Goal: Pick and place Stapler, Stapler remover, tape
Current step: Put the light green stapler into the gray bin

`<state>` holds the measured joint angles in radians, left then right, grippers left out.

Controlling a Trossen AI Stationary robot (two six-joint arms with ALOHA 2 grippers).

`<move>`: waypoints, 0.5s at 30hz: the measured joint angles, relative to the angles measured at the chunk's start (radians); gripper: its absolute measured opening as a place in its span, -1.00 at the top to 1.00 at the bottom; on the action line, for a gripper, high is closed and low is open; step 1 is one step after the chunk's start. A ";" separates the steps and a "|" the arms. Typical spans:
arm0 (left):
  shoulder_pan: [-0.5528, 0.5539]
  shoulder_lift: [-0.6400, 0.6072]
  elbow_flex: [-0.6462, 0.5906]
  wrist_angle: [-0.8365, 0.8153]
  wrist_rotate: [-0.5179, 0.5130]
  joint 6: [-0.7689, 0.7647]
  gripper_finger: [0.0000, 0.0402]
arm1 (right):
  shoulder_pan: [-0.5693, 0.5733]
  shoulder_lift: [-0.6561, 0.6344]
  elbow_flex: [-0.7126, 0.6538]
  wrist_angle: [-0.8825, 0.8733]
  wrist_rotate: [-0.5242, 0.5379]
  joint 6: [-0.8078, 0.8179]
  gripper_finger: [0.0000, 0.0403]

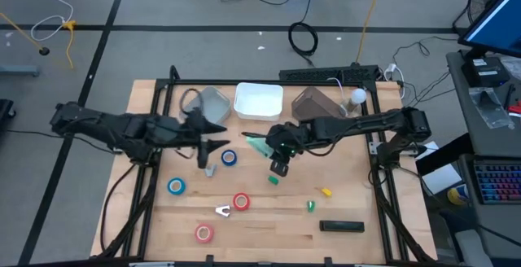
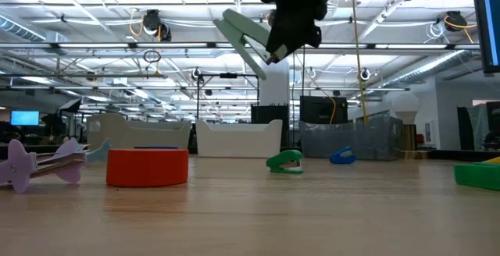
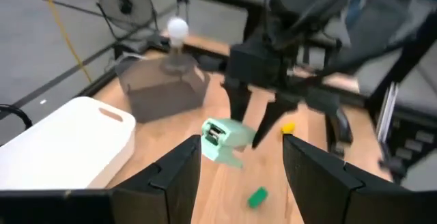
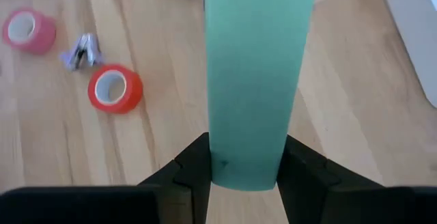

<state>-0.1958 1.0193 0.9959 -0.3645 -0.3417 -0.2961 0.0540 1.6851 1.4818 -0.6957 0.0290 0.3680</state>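
Observation:
The stapler's loose end (image 2: 230, 23) sticks out of my right gripper toward my left gripper's open fingers, so my left gripper keeps moving in until those fingers are on both sides of the light green stapler (image 1: 260, 145).
My right gripper (image 1: 275, 142) hangs over the middle of the table, shut on a light green stapler (image 1: 259, 143). The low view shows that stapler (image 2: 242, 36) high above the wood. My left gripper (image 1: 216, 137) is open just left of it, and its wrist view looks at the stapler (image 3: 222, 138) between its fingers. Two blue tape rolls (image 1: 229, 158) (image 1: 176, 186), a red one (image 1: 241, 201) and a pink one (image 1: 203, 233) lie flat on the table. A pale staple remover (image 1: 222, 211) lies by the red roll, and a black stapler (image 1: 341, 226) near the front right. My right gripper pinches the green stapler between its two fingers (image 4: 194, 166), one on each long side near one end (image 4: 249, 162). The fingers come from above. The stapler is lifted clear of the table and tilted, its free end (image 2: 226, 18) pointing up and away from the gripper.
Three bins stand along the far edge: grey (image 1: 213, 104), white (image 1: 259, 102) and brown (image 1: 313, 104). Small green bits (image 1: 274, 179) (image 1: 310, 206) and a yellow one (image 1: 326, 192) lie right of centre. Bare wood shows at the front left of the table (image 1: 138, 226).

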 joint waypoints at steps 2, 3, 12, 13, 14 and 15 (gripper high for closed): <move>0.012 0.064 0.048 -0.034 0.033 0.041 -0.03 | 0.000 -0.005 0.000 -0.004 -0.004 -0.031 0.39; 0.018 0.098 0.076 -0.049 0.048 0.064 -0.03 | 0.000 -0.007 0.000 -0.006 -0.004 -0.044 0.39; 0.087 0.345 0.308 -0.254 0.136 0.223 -0.03 | 0.004 -0.007 -0.001 -0.076 -0.007 -0.113 0.39; 0.095 0.365 0.327 -0.282 0.138 0.236 -0.03 | 0.007 -0.007 -0.001 -0.079 -0.007 -0.120 0.39; 0.101 0.387 0.347 -0.288 0.148 0.246 -0.03 | 0.010 -0.007 -0.001 -0.080 -0.007 -0.125 0.39; 0.108 0.405 0.366 -0.284 0.165 0.255 -0.03 | 0.013 -0.007 -0.001 -0.081 -0.007 -0.129 0.39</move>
<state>-0.0875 1.4244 1.3620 -0.6486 -0.1762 -0.0408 0.0667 1.6783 1.4808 -0.7766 0.0219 0.2394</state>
